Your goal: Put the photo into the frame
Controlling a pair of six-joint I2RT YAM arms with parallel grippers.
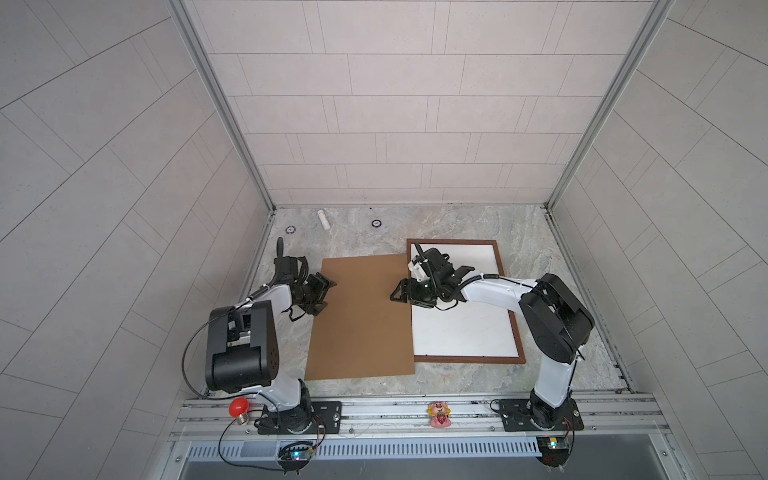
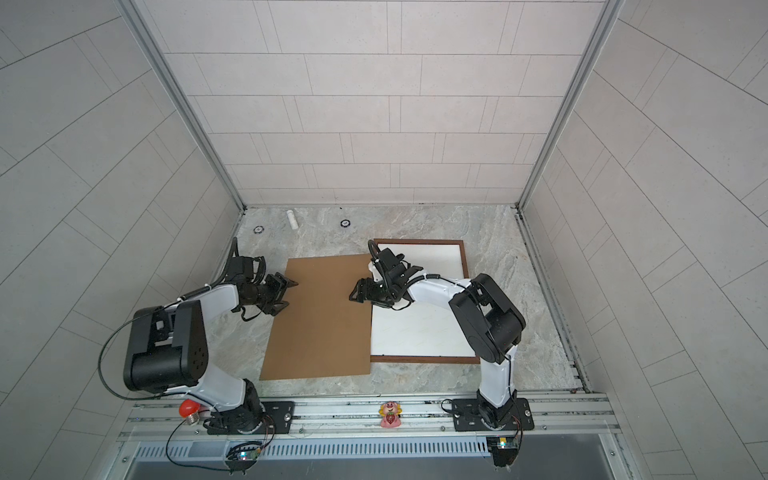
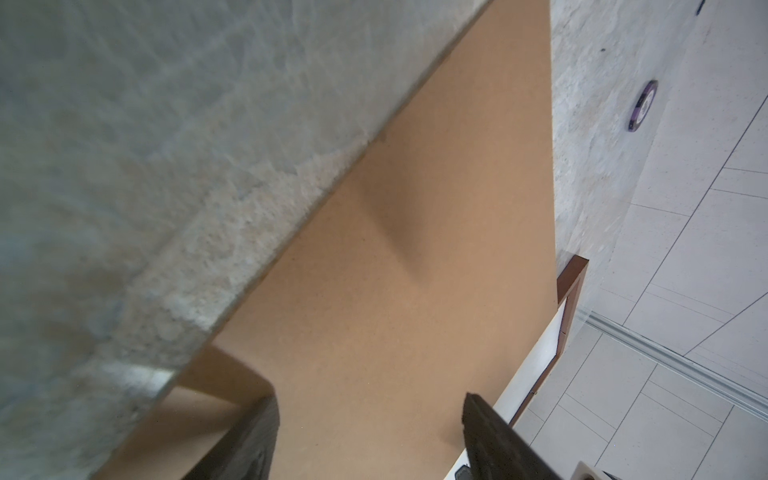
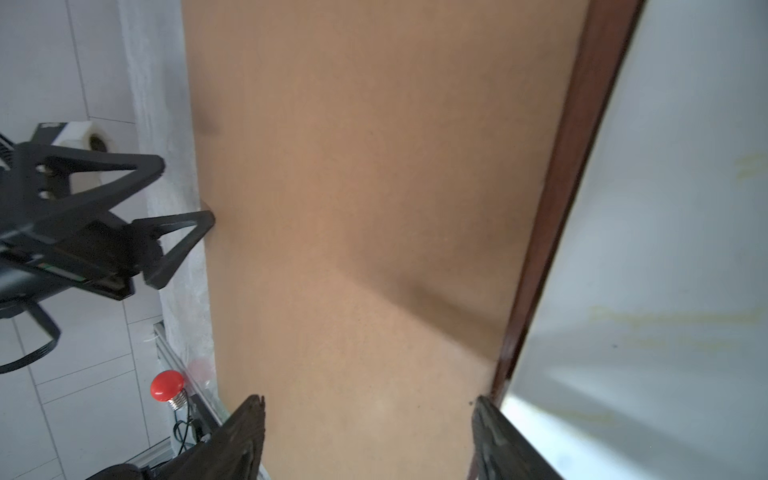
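The board's edge (image 4: 529,237) stops at the frame's bar, so my left gripper should push the board (image 1: 328,298) past that bar before my right gripper takes the board's edge.
The frame (image 1: 465,359) (image 2: 424,360) is thin dark-brown wood and lies flat on the right of the marble table. Inside it lies the photo (image 1: 465,328) (image 2: 419,332), white back up, with faint print showing through in the right wrist view (image 4: 665,208). A brown backing board (image 1: 361,324) (image 2: 320,324) lies to its left, covering the frame's left rail (image 4: 573,166). My left gripper (image 1: 330,296) (image 3: 370,399) is open at the board's left edge. My right gripper (image 1: 397,291) (image 4: 365,399) is open over the board's right edge, holding nothing.
At the back of the table lie a small white cylinder (image 1: 323,219) and two round discs (image 1: 290,229) (image 1: 376,223). A red bulb (image 1: 238,408) and a pink figurine (image 1: 439,413) sit on the front rail. Tiled walls close three sides.
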